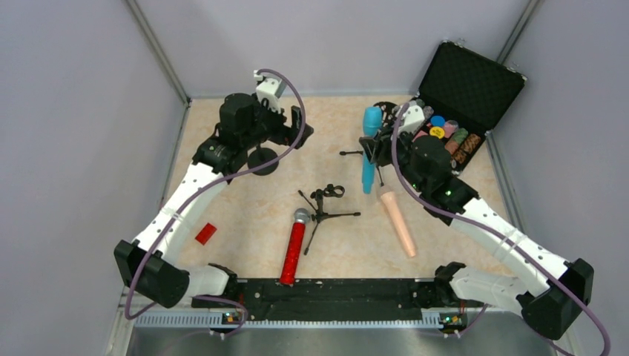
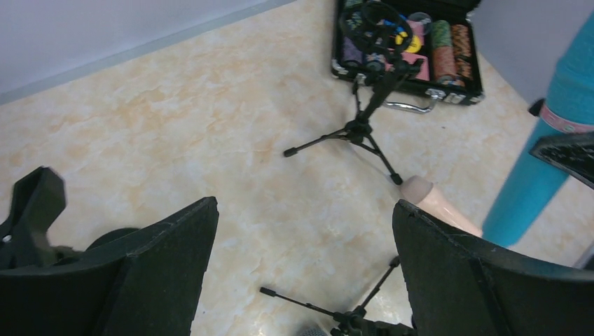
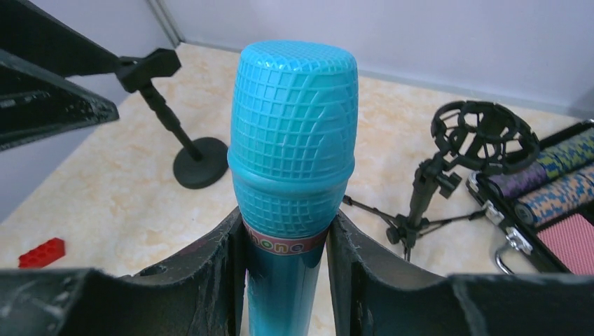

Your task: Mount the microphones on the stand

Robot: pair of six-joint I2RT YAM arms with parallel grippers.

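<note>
My left gripper should hold the lower body (image 1: 368,178) of the teal-blue microphone (image 3: 293,140) while my right gripper takes it at another angle, because it sits at a slant in my right gripper's fingers.
My right gripper (image 3: 286,260) is shut on the teal-blue microphone (image 3: 294,147) just below its head and holds it upright; in the top view the gripper (image 1: 380,148) and microphone (image 1: 369,152) are at the back right. An upright tripod stand with a ring mount (image 3: 482,136) stands beside it. A second tripod stand (image 1: 326,204) stands upright at mid-table. The glittery red microphone (image 1: 294,246) and the pale peach microphone (image 1: 397,221) lie flat. My left gripper (image 2: 305,210) is open and empty, above a round-base stand (image 1: 262,159) at the back left.
An open black case (image 1: 466,85) with coloured poker chips sits at the back right corner. A small red brick (image 1: 205,233) lies at the left. Grey walls close in the table on three sides. The black rail of the arm bases (image 1: 334,291) runs along the near edge.
</note>
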